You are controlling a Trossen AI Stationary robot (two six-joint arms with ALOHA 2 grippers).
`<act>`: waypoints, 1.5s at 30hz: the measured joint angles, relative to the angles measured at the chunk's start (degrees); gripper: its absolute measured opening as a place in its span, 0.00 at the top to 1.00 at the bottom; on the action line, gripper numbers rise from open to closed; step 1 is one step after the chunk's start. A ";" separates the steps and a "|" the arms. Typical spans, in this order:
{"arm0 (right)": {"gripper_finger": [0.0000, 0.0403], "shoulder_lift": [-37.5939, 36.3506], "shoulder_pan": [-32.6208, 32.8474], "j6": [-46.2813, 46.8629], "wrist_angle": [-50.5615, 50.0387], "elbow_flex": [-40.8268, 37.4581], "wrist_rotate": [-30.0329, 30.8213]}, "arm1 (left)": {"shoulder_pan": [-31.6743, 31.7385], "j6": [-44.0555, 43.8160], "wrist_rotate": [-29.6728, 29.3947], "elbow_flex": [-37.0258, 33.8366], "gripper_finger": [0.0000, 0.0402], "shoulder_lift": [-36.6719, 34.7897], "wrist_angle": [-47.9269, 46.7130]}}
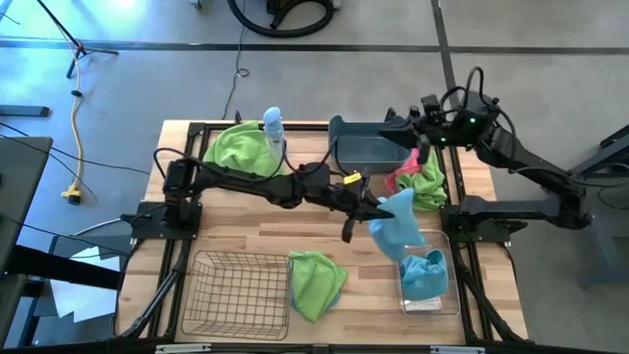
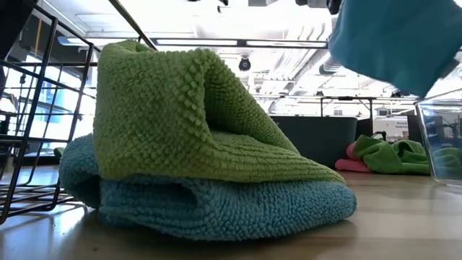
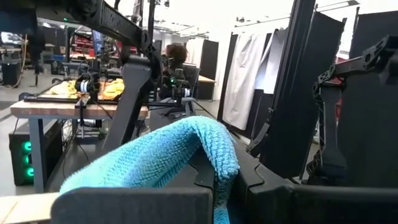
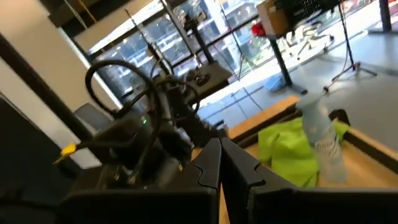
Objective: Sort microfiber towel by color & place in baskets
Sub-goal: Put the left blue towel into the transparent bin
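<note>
I should pull my left gripper back and pass the towel to my right gripper, because my left gripper is stretched far across and holds the blue towel short of the clear bin.
My left gripper reaches across the table's middle and is shut on a blue towel, which hangs just beyond the clear bin. That bin holds another blue towel. In the low view the held towel hangs above the bin's wall. My right gripper is shut and empty, hovering at the right end of the blue-grey tub. A green towel lies on a blue one next to the wire basket. Pink and green towels lie right of the tub. My left gripper pinches the blue towel between its two fingers at a bunched upper fold, coming about level from the table's left. How many layers it has, I cannot tell. The towel is lifted clear and hangs slack below the fingers.
A spray bottle stands on a large green towel at the far left part of the table. The wire basket shows at the left of the low view. Bare wood lies between the wire basket and the left arm.
</note>
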 joint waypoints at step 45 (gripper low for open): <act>0.50 -6.17 5.16 -8.21 -15.43 0.00 5.11 | 11.15 12.25 -1.11 9.54 1.00 -11.99 -47.53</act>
